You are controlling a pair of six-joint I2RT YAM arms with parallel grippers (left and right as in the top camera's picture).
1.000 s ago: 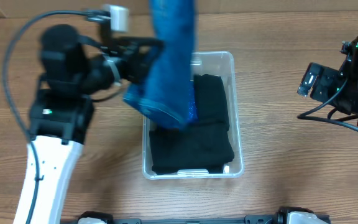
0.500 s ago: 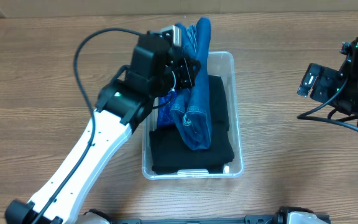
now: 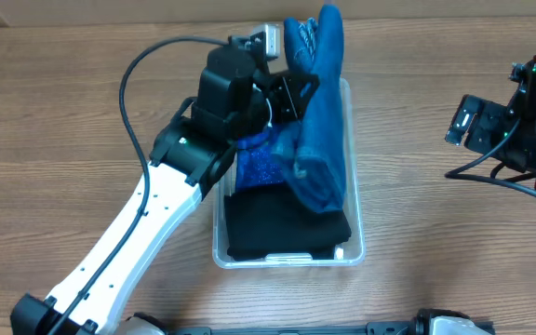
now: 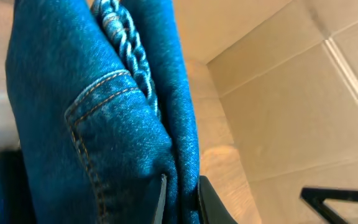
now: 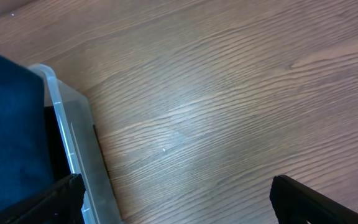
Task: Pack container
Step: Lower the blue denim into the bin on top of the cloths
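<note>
The jeans are hanging upright along the container's one side (image 3: pixel 351 154), so next my left gripper pulls their held end back toward the opposite side (image 3: pixel 220 219) and puts them down flat.
The clear plastic container (image 3: pixel 354 244) sits mid-table with folded black clothing (image 3: pixel 282 225) inside. My left gripper (image 3: pixel 291 96) is shut on blue denim jeans (image 3: pixel 319 130) and holds them over the container's right side; they hang down onto the black clothing. In the left wrist view the jeans (image 4: pixel 104 112) fill the left half of the frame, pinched between the fingers (image 4: pixel 180 198). My right gripper (image 3: pixel 477 121) is open and empty at the right of the table. Its wrist view shows the container's rim (image 5: pixel 73 146), the jeans (image 5: pixel 8 124) and the fingers (image 5: pixel 179 198) wide apart.
The table is wood-grain (image 3: pixel 435 205). A cardboard wall (image 4: pixel 291 93) stands at the table's far edge. My left arm (image 3: pixel 147 214) stretches across the table's left half. Cables trail by the right arm (image 3: pixel 491 172).
My left gripper has carried the jeans rightward and slightly farther back over the container. The jeans now hang over the right half. The right arm has not moved.
</note>
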